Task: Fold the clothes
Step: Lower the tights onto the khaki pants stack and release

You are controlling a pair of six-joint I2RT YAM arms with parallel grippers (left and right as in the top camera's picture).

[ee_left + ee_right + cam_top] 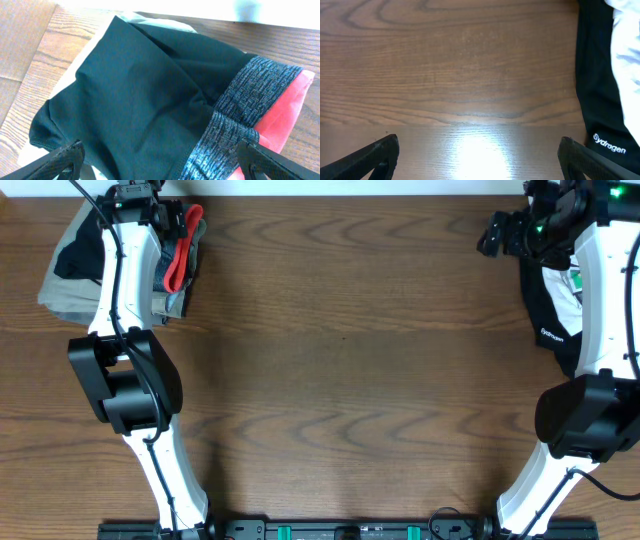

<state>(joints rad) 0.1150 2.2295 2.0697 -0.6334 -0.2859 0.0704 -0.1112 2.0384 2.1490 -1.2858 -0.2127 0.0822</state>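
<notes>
The pants' end (62,112) opposite the waistband sits crumpled and crooked on the pale garment, so my left gripper should return, pinch that loose corner (41,129) and straighten it.
The clothes, black stretchy pants (140,90) with a grey-and-red waistband (250,95), lie folded at the table's far left corner (178,255) on top of a pale garment. My left gripper (160,155) hovers just above them, open, its fingers spread to either side of the cloth and holding nothing. In the overhead view the left gripper (140,195) sits over the back of that pile. My right gripper (495,235) is at the far right, open over bare wood (479,150).
A pale grey-white garment (65,290) lies under the pants. A black and white garment with a white printed logo (550,315) lies along the right edge under the right arm, also seen beside the right fingers (600,90). Wooden table (340,360).
</notes>
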